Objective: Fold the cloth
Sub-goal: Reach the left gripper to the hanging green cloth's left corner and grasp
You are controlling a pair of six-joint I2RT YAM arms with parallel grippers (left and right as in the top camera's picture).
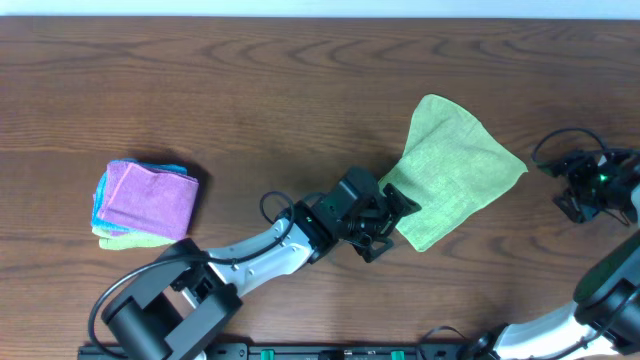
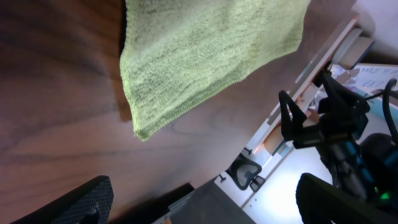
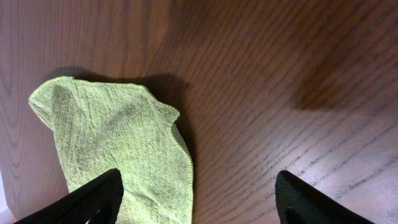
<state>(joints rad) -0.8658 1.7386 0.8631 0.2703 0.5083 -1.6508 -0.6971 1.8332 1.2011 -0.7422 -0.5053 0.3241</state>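
Observation:
My grippers will lift the lime-green cloth point(image 2: 199, 46), and it will sag into soft folds between them, because the wavy near edge point(image 2: 214, 92) lies thin and loose.
The lime-green cloth point(image 1: 450, 170) lies on the wooden table, right of centre, with one corner pointing right. Its white tag does not show. My left gripper point(image 1: 387, 222) is open and empty beside the cloth's lower left edge. In the left wrist view the cloth point(image 2: 205, 56) lies just beyond the spread fingers point(image 2: 205, 208). My right gripper point(image 1: 585, 188) is open and empty, a short way right of the cloth's right corner. In the right wrist view the cloth point(image 3: 118, 149) lies at the left, by the left finger of the open jaws point(image 3: 199, 202).
A stack of folded cloths point(image 1: 147, 200), pink on top with blue and green below, sits at the left of the table. The table's far edge point(image 1: 320, 18) runs along the top. The right arm point(image 2: 336, 124) shows in the left wrist view.

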